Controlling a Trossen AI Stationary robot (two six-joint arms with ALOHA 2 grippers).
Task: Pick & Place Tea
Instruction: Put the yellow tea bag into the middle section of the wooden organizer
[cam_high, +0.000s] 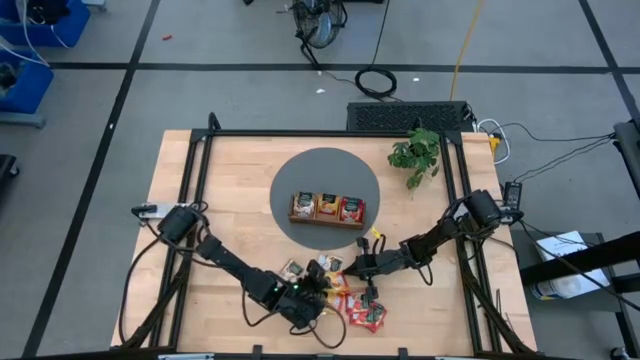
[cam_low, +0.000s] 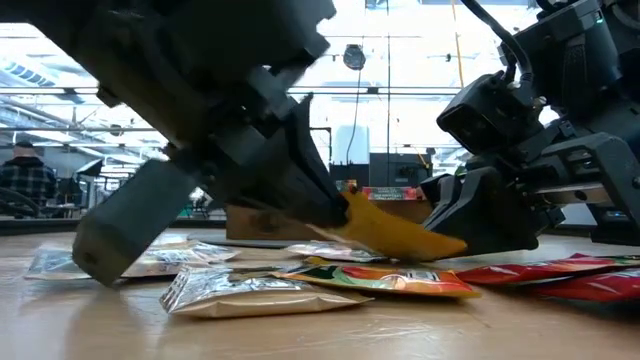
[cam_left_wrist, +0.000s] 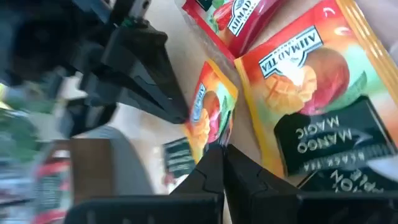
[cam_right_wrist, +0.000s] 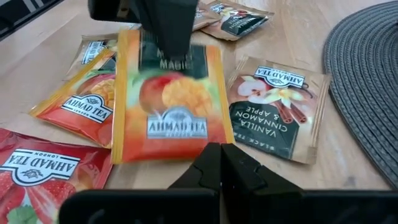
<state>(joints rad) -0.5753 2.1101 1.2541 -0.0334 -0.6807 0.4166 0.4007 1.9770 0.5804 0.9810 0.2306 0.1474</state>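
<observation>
The fingers of the robot's right gripper meet the sachet's orange end (cam_right_wrist: 177, 146) flat side on, so the robot should raise the sachet higher and rotate its right gripper to pinch that orange end edge-on.
An orange tea sachet (cam_right_wrist: 168, 106) hangs between my two grippers, above the table's near middle. My left gripper (cam_left_wrist: 222, 149) is shut on its dark-printed end, and my right gripper (cam_right_wrist: 221, 149) is shut at its opposite, orange end. In the high view the two grippers (cam_high: 322, 290) (cam_high: 352, 268) meet over the loose tea. Around them, other sachets lie flat on the wood: a red one (cam_right_wrist: 37, 171), a vanilla one (cam_right_wrist: 273, 106), another orange one (cam_right_wrist: 81, 106) and a silver-backed one (cam_low: 250, 290). My left gripper pinches the sachet's dark-printed end (cam_right_wrist: 163, 59) between its two fingers, slanting down from the table's left. That end is the higher one, clear of the table. My right gripper pinches the sachet's lower orange edge (cam_right_wrist: 199, 148) between its fingertips, reaching in from the table's right at a low slant. The sachet (cam_low: 395, 235) slopes down toward these fingers, above the sachets lying on the wood.
A brown wooden tray (cam_high: 327, 208) with sachets in its compartments stands on a round grey mat (cam_high: 325, 165) at the table's middle. At the far right there is a green plant (cam_high: 417, 152). Bare wood lies to the left and far left.
</observation>
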